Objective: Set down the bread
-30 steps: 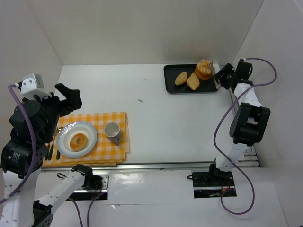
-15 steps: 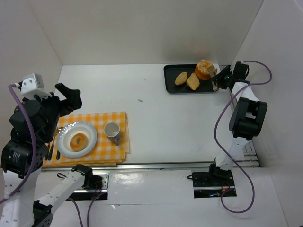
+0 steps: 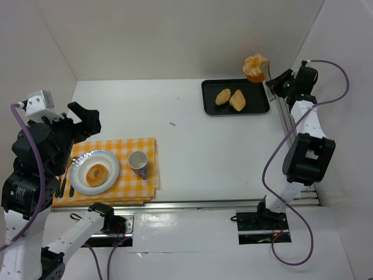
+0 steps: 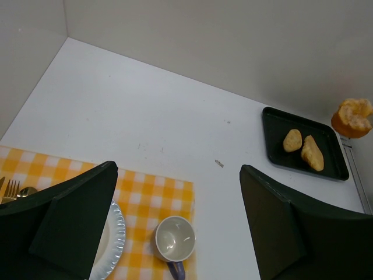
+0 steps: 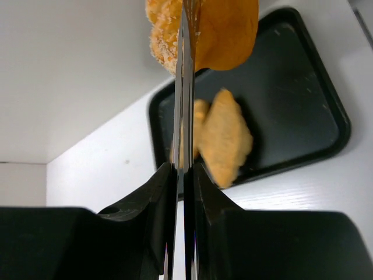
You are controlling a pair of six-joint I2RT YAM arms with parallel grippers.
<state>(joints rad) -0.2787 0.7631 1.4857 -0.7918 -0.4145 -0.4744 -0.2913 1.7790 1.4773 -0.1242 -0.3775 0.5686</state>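
I should keep carrying the orange bread [image 3: 254, 68] with my right gripper until it hangs over the white plate [image 3: 94, 162], because the closed tongs hold it clear above the black tray.
A round orange bread [image 3: 254, 67] hangs in the air above the back right corner of the black tray [image 3: 256, 106], with my right gripper [image 3: 267, 74] shut on the tongs that hold it. In the right wrist view metal tongs [image 5: 180, 87] pinch that bread [image 5: 224, 29] at its edge, the tray [image 5: 291, 87] lying below. Two more breads [image 3: 223, 96] [image 3: 237, 100] lie side by side on the tray. My left gripper [image 3: 87, 119] hovers open over the left side, and in its own view the gripper [image 4: 178, 169] has nothing between its fingers.
An orange checked cloth [image 3: 147, 146] at the near left carries a white plate [image 3: 80, 175] with a doughnut [image 3: 96, 172], a cup [image 3: 138, 160] and cutlery [image 3: 63, 186]. White walls close the table at the back and both sides.
The tongs in my right gripper have closed on the round bread and lifted it off the tray, up and toward the back wall. The left arm has not moved.
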